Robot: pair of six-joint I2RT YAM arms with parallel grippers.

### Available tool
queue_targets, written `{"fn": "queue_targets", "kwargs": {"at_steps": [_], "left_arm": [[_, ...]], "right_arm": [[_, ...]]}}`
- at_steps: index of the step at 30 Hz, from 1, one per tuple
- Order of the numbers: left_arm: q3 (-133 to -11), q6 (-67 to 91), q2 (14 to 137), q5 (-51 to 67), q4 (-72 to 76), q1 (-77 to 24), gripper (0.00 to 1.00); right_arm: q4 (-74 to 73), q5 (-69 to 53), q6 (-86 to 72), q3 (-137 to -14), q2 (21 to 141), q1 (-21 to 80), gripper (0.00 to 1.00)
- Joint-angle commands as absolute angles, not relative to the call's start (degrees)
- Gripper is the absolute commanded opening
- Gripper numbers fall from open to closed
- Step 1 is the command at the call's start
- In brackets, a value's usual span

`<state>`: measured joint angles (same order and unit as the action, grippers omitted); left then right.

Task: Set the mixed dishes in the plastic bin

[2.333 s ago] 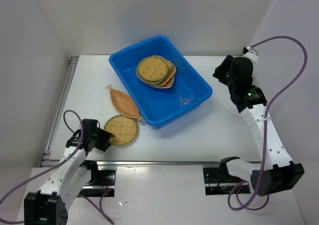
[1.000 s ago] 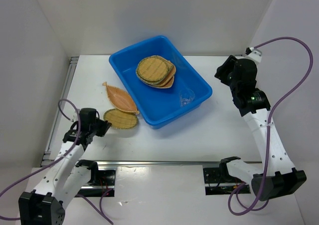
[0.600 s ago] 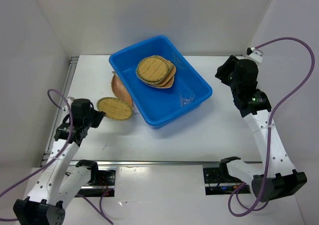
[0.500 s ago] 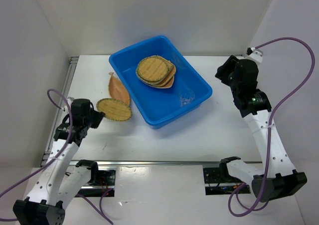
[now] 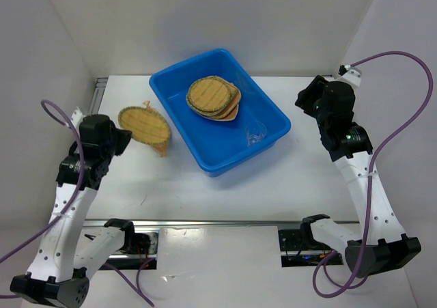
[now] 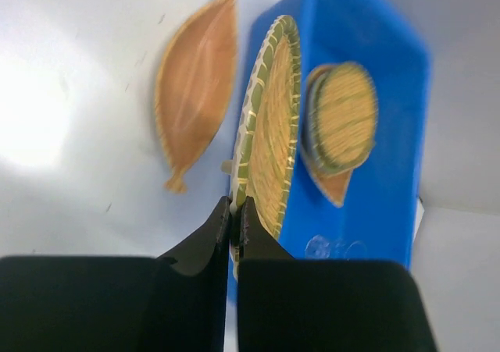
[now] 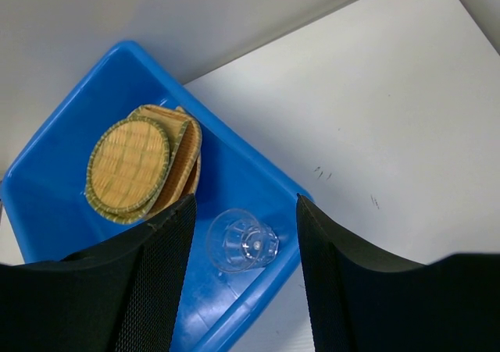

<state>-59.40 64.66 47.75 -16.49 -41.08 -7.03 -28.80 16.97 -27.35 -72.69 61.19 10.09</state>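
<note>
The round tray's far rim (image 5: 166, 126) points toward the open bin, so my left gripper should go on until it is over the stack of woven trays (image 5: 211, 95) and let go there.
My left gripper (image 5: 121, 136) is shut on the rim of a round woven tray (image 5: 143, 124), holding it in the air left of the blue plastic bin (image 5: 225, 161). In the left wrist view the round tray (image 6: 269, 126) stands edge-on between the pinched jaws of the left gripper (image 6: 237, 204). A leaf-shaped tray (image 6: 195, 87) lies on the table under it. Inside the bin, a stack of woven trays (image 5: 210, 95) sits beside a clear cup (image 5: 255, 136) on its side. My right gripper (image 7: 246, 201) hangs open to the right of the bin, holding nothing.
White walls close in the table on the left, back and right. A metal rail (image 5: 82, 154) runs along the table's left edge. Purple cables loop off both arms. The bin (image 7: 234, 165) sits at an angle near the back middle.
The left arm has lifted the round tray off the table and carried it back and up beside the bin. The leaf-shaped tray shifted on the table. The right arm barely moved.
</note>
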Motion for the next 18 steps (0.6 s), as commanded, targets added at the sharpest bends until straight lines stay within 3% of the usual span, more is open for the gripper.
{"fn": "queue_targets", "kwargs": {"at_steps": [1, 6, 18], "left_arm": [[-68.8, 58.7, 50.5, -21.4, -34.8, -7.1, 0.00], [-74.6, 56.8, 56.7, -15.4, -25.2, -9.0, 0.00], [-88.9, 54.8, 88.5, 1.1, -8.4, -13.6, 0.00]], "right_arm": [[-28.3, 17.8, -26.5, -74.8, 59.8, 9.9, 0.60], [-28.3, 17.8, -26.5, -74.8, 59.8, 9.9, 0.60], [-27.2, 10.5, -28.7, -73.4, 60.8, 9.9, 0.61]]}}
